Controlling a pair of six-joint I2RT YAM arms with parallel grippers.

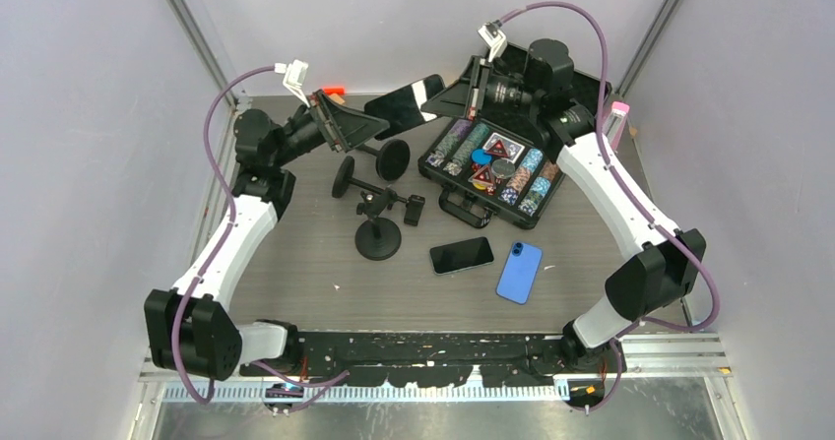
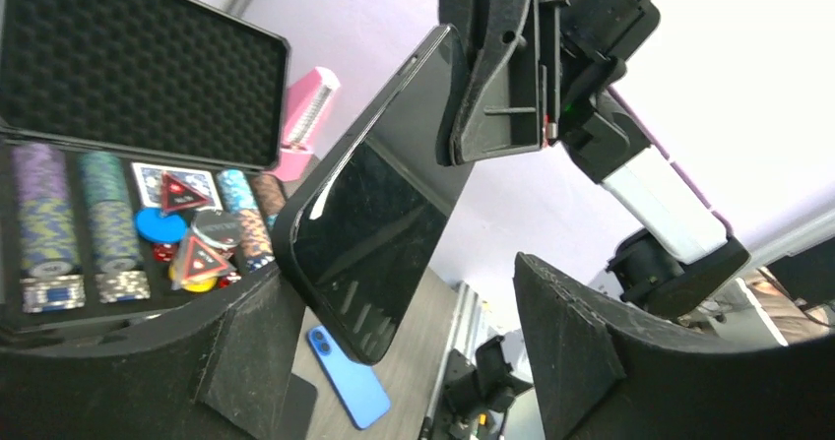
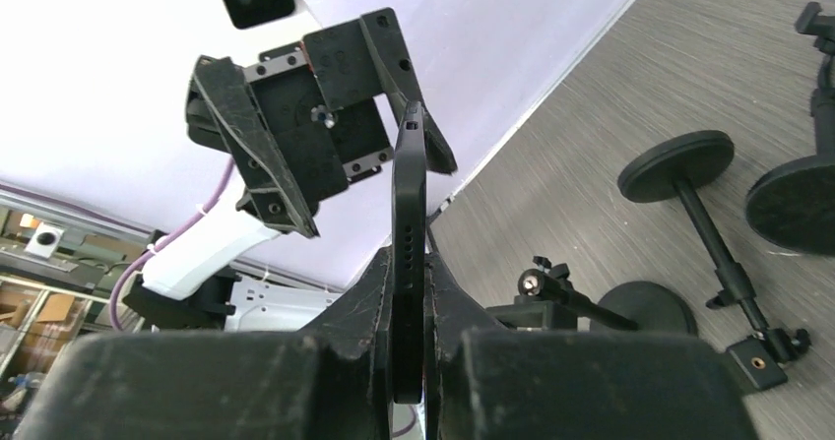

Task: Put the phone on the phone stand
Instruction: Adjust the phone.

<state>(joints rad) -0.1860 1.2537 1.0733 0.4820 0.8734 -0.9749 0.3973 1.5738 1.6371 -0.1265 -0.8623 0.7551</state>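
My right gripper is holding the black phone by its short end [image 1: 434, 87], so next my left gripper grabs the phone's loose end [image 1: 380, 109] first. My right gripper should then take a long edge of the phone.
A black phone [image 1: 406, 104] hangs in the air above the back of the table, and my right gripper [image 1: 451, 97] is shut on its right end. In the right wrist view the phone [image 3: 409, 194] stands edge-on, pinched between both fingers of the right gripper [image 3: 409, 307]. My left gripper [image 1: 356, 125] is open around the phone's other end. In the left wrist view the phone [image 2: 369, 219] lies close to the left finger [image 2: 241, 351], with a wide gap to the other finger. The black phone stand [image 1: 378, 231] stands on its round base mid-table, below both grippers.
Two more round-based black stands [image 1: 392, 158] lie beside the phone stand. An open case of poker chips [image 1: 492, 169] sits at the back right. A second black phone [image 1: 461, 255] and a blue phone [image 1: 519, 273] lie flat near the front. A pink object [image 1: 617, 120] stands at the right edge.
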